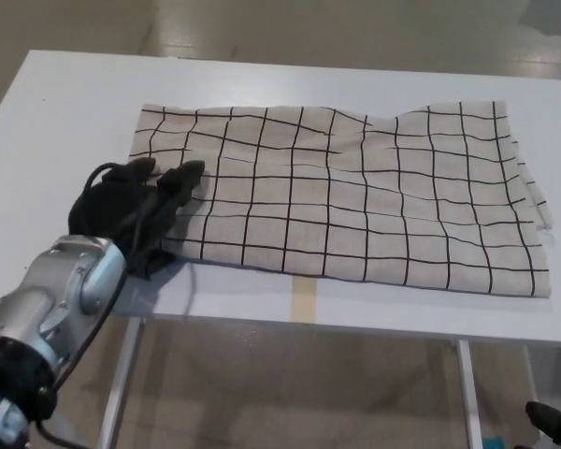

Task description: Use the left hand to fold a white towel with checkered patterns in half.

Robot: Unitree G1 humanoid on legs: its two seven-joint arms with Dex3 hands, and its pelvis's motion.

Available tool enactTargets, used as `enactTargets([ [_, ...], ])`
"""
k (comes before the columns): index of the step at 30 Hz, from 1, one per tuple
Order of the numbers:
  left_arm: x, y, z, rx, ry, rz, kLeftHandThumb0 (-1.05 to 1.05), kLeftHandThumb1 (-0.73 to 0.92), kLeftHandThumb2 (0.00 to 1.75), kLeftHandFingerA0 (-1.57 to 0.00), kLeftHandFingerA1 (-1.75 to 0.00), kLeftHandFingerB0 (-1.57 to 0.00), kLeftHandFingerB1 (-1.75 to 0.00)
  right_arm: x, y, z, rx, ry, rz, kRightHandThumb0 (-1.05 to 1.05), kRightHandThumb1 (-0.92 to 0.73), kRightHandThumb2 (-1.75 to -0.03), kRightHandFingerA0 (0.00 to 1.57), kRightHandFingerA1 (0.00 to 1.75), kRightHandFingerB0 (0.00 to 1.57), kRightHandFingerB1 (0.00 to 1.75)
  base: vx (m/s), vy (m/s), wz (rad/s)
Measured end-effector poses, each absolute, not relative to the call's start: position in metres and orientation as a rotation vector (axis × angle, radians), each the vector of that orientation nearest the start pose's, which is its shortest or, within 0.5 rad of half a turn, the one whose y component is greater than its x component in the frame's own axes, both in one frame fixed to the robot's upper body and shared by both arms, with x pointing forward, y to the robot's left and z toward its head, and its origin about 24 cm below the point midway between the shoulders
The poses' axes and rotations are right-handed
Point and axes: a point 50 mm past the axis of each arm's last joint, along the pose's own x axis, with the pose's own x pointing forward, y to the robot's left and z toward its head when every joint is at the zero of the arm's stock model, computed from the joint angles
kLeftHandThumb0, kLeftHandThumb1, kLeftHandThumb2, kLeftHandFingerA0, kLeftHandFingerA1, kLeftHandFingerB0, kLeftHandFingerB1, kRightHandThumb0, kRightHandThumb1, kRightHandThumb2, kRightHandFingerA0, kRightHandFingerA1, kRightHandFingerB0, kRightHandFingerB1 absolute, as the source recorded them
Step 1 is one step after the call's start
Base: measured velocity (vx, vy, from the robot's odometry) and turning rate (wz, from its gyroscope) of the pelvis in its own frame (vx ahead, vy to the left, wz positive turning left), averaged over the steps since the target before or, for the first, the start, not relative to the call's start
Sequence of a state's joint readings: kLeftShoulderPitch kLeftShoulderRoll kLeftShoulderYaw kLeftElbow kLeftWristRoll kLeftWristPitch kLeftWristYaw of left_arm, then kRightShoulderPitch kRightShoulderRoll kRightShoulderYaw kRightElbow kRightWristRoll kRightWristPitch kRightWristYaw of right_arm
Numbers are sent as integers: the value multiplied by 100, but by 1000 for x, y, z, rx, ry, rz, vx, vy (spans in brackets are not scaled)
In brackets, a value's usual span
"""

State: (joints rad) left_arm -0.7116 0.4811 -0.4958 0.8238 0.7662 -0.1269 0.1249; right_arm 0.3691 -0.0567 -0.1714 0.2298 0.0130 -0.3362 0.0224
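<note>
The whole white towel (327, 196) will slide along before it folds over when I pull and carry its edge, because the rumpled opposite end (524, 201) lies loose.
The white towel (355, 192) with a black check pattern lies folded in half on the white table (65, 103), slightly rumpled along its far and right edges. My left hand (131, 210) rests low on the towel's near-left corner and hides that corner. It is open, its two fingers (180, 178) lying on the cloth and pointing right and away, the thumb down by the towel's near edge. Only a small black part of my right hand (552, 426) shows at the bottom right corner, below the table.
The table's near edge (355, 327) runs just in front of the towel. A strip of tan tape (303, 301) marks it near the middle. Table legs (122, 383) and tan floor show below.
</note>
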Motion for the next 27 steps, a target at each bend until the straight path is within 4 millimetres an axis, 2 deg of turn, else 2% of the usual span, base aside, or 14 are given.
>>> enactTargets([
  [7, 371, 173, 66, 1537, -95, -229, -40, 53, 70, -4, -22, -3, -23, 143, -222, -44, -86, 242, -241, -23, -70, -61, 45, 69, 48, 57, 0, 0, 0],
  [9, 374, 168, 63, 1578, -96, -223, -39, 58, 58, -18, -28, -20, -30, 142, -222, -44, -84, 243, -244, -23, -70, -61, 45, 69, 48, 57, 0, 0, 0],
  [10, 375, 167, 63, 1594, -97, -219, -40, 58, 58, -49, -45, -47, -50, 142, -222, -44, -84, 242, -244, -25, -69, -61, 46, 69, 47, 57, 0, 0, 0],
  [11, 375, 166, 63, 1606, -97, -218, -40, 58, 58, -49, -45, -47, -50, 142, -223, -44, -83, 243, -244, -25, -69, -61, 46, 69, 47, 57, 0, 0, 0],
  [12, 376, 166, 63, 1627, -98, -215, -36, 59, 55, -72, -172, -60, -163, 142, -223, -44, -83, 243, -244, -25, -69, -61, 46, 69, 47, 57, 0, 0, 0],
  [13, 377, 165, 63, 1648, -103, -209, -34, 61, 53, -70, -175, -52, -175, 141, -223, -44, -83, 244, -244, -26, -69, -61, 46, 70, 47, 57, 0, 0, 0],
  [14, 377, 165, 62, 1652, -106, -205, -46, 49, 77, -99, -142, -76, -129, 141, -223, -44, -83, 246, -244, -26, -69, -61, 46, 70, 47, 57, 0, 0, 0],
  [15, 377, 164, 60, 1652, -118, -194, -39, 53, 81, -103, -141, -80, -127, 140, -223, -44, -83, 248, -244, -25, -56, -95, 46, 70, 45, 66, 0, 0, 0],
  [17, 377, 163, 62, 1646, -150, -173, -39, 53, 81, -103, -141, -80, -127, 140, -223, -44, -83, 246, -244, -25, -56, -95, 46, 70, 45, 66, 0, 0, 0],
  [18, 377, 163, 63, 1636, -186, -161, -20, 75, 57, -72, -175, -57, -158, 140, -223, -43, -84, 243, -244, -24, -69, -61, 45, 66, 53, 60, 0, 0, 0],
  [19, 376, 163, 64, 1629, -208, -156, -20, 75, 57, -72, -175, -57, -158, 140, -223, -43, -84, 241, -245, -24, -69, -61, 45, 66, 53, 60, 0, 0, 0],
  [20, 375, 163, 64, 1623, -219, -155, -21, 74, 58, -76, -174, -59, -158, 141, -223, -43, -85, 240, -244, -23, -71, -61, 48, 66, 54, 59, 0, 0, 0],
  [21, 375, 162, 64, 1615, -233, -156, -30, 52, 84, -111, -140, -87, -127, 141, -223, -43, -86, 240, -244, -22, -71, -60, 49, 66, 56, 59, 0, 0, 0],
  [27, 371, 170, 66, 1573, -312, -148, -34, 50, 80, -112, -143, -87, -130, 140, -222, -44, -101, 238, -241, -23, -70, -60, 51, 63, 59, 58, 0, 0, 0],
])
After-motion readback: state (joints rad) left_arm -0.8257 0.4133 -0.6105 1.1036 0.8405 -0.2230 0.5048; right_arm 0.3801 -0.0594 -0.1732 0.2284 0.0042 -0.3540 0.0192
